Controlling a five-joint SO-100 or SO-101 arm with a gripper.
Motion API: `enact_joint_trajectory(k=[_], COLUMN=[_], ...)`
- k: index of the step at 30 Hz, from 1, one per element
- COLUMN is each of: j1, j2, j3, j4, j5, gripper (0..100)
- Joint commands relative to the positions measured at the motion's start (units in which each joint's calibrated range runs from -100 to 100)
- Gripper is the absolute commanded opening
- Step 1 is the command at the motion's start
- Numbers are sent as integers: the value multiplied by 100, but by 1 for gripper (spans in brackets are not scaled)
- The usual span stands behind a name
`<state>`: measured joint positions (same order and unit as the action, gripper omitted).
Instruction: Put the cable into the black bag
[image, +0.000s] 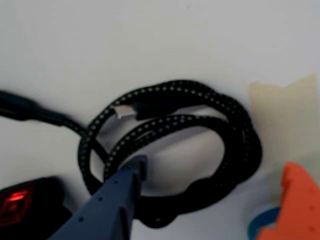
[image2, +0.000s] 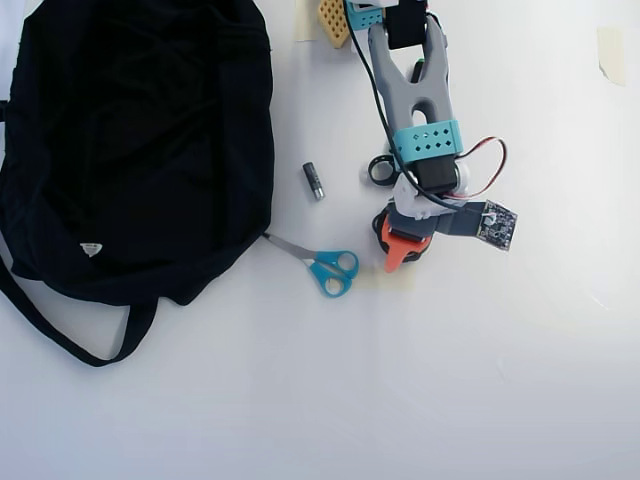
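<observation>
The coil will hold together and stay round when I pick it up, because the cable's loops wind tightly over each other.
A coiled black braided cable lies on the white table, its metal plug at the coil's upper left. My gripper is open. The blue finger has its tip inside the coil. The orange finger is outside the coil at the right, so the coil's lower right side lies between them. In the overhead view the gripper covers most of the cable; a black loop shows beside the arm. The black bag lies open at the left, well apart from the gripper.
Blue-handled scissors lie between bag and gripper; one handle shows in the wrist view. A small dark cylinder lies near the bag. Beige tape is stuck to the table right of the coil. A black object with a red light sits lower left.
</observation>
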<state>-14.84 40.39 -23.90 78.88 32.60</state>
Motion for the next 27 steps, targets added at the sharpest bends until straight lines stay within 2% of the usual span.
enact_joint_trajectory(k=[1,12,19,27], j1=[115,198,198,198], j2=[-72,-72,-72,-72], j3=[-171,-135,-135,-144], j4=[2,37,37,37], j5=[85,127,127,127], gripper=[34,34,23,21])
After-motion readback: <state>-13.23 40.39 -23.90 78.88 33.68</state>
